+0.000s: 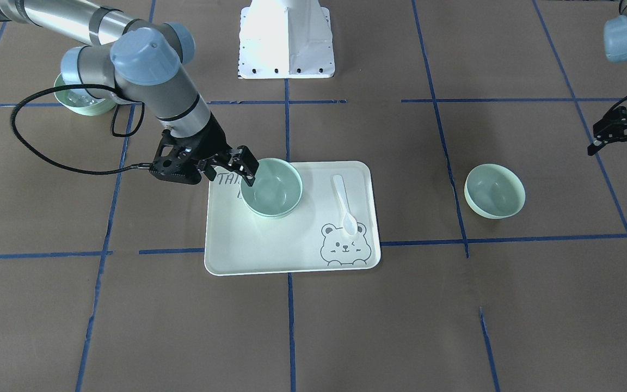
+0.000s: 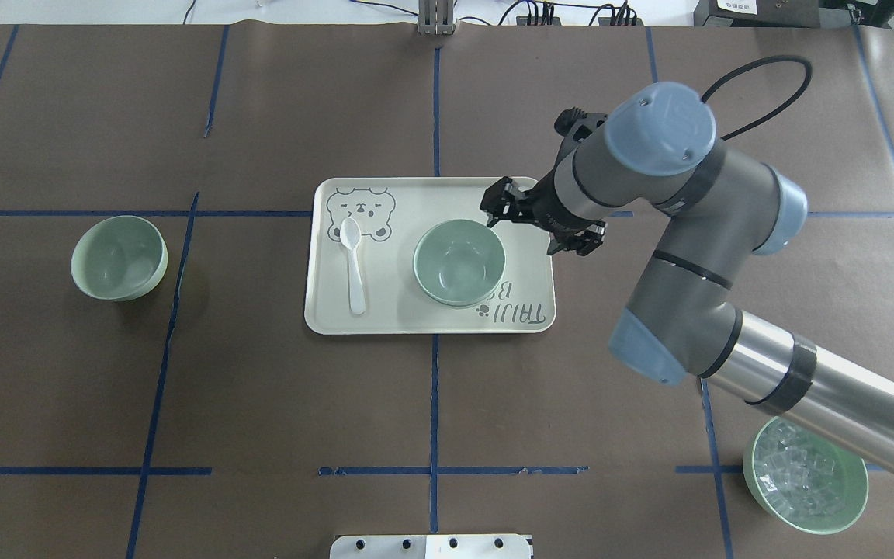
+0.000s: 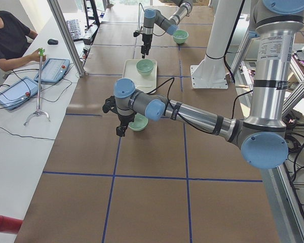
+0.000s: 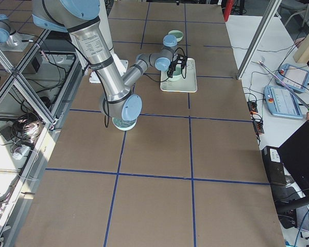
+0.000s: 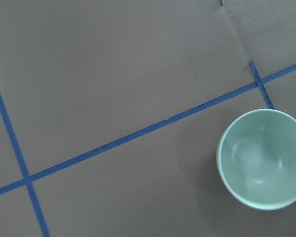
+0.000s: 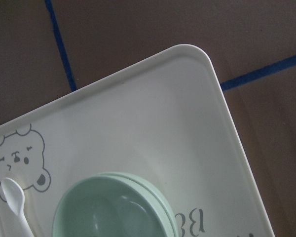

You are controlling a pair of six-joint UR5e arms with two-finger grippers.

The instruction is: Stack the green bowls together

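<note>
The stack's rim on the tray is crowded by my right gripper, so my right gripper should move back before my left gripper nests the lone green bowl [image 1: 495,191] there.
Two pale green bowls sit nested as one stack [image 1: 272,188] on the bear-print tray [image 1: 270,250]; the right wrist view shows the stack's [image 6: 113,207] doubled rim. The stack also shows in the overhead view [image 2: 459,260]. My right gripper [image 1: 232,174] is open beside the stack's rim on the robot's right, holding nothing; it also shows in the overhead view [image 2: 528,225]. A third green bowl [image 1: 494,190] stands alone on the table on the robot's left, also in the overhead view [image 2: 119,256] and the left wrist view [image 5: 264,158]. My left gripper [image 1: 615,158] hovers open and empty, outward of that bowl.
A white spoon [image 1: 343,201] lies on the tray by the bear print. A green bowl of clear ice-like cubes [image 2: 804,473] stands near the robot's base on its right, under the right arm. The white robot base [image 1: 286,38] is at the table's edge.
</note>
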